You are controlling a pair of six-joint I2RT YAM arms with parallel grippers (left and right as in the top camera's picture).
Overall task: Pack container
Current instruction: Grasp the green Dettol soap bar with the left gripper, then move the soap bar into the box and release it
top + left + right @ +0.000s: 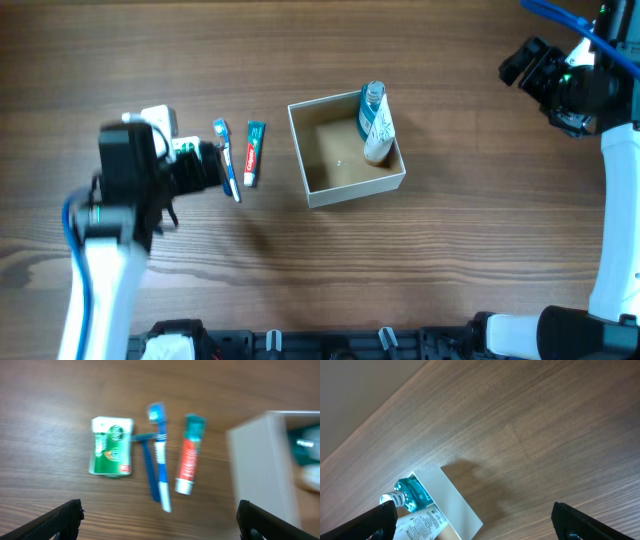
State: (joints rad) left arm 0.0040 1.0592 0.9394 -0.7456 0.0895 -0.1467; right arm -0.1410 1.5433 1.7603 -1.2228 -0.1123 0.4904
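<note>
The green pack is on the other side of the container from my right gripper, so my left gripper should pick the pack up and put it in the container's empty half.
The container, a white-walled box with a tan inside, stands mid-table. A teal bottle and a white tube stand upright along its right wall. They also show in the right wrist view: the bottle, the tube and the container wall. Left of the container lie a red-and-green toothpaste tube and a blue toothbrush. My left gripper is open and empty above them. It looks down on the toothbrush, the toothpaste and a green pack. My right gripper is open and empty, far right of the container.
A thin blue item lies against the toothbrush. The container's corner is at the right of the left wrist view. The table is dark wood. Black fixtures line the front edge.
</note>
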